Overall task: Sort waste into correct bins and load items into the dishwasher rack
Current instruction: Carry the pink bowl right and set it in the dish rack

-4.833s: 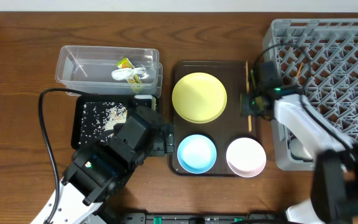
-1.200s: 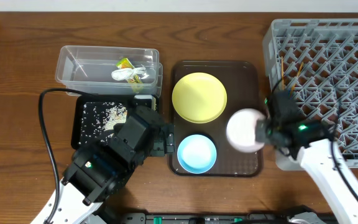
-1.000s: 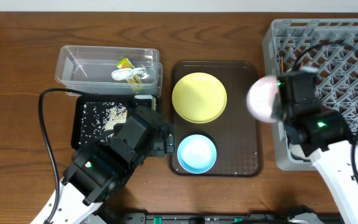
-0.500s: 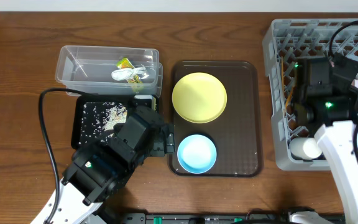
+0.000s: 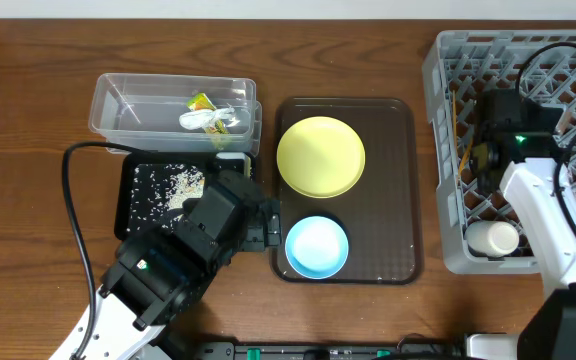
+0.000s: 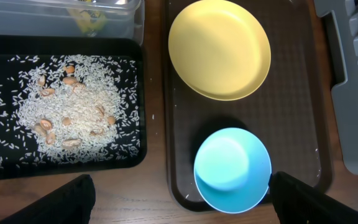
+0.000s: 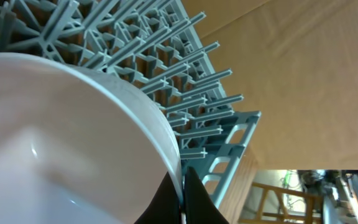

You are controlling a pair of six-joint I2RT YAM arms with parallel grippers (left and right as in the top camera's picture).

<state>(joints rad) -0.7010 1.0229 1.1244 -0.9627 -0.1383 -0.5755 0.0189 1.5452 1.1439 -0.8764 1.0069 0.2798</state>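
Next, I pull my right gripper back, tip the pinkish-white bowl point(image 7: 79, 137) and lower it into the space point(image 5: 479, 205) beside the white cup, because the bowl is hanging over pegs past that space.
My right gripper point(image 5: 482, 158) is over the left part of the grey dishwasher rack point(image 5: 568, 70). In the right wrist view it point(image 7: 182, 194) is shut on the rim of the pinkish-white bowl point(image 7: 61, 137), with rack pegs point(image 7: 166, 56) just behind. A white cup point(image 5: 493, 238) and the chopsticks point(image 5: 455, 125) lie in the rack. The yellow plate point(image 5: 320, 156) and the light blue bowl point(image 5: 316, 246) sit on the brown tray. My left gripper point(image 5: 258, 226) is open and empty beside the blue bowl point(image 6: 232, 169).
The clear tub point(image 5: 128, 120) holds the snack wrapper point(image 5: 201, 102) and the white scrap point(image 5: 208, 120). The black tray point(image 5: 128, 215) holds loose rice point(image 6: 67, 112). The brown serving tray point(image 5: 393, 180) lies between the bins and the rack.
My right gripper lifted the pinkish-white bowl off the brown tray and carried it right, over the rack's left part, turning it on edge. The left arm has not moved.
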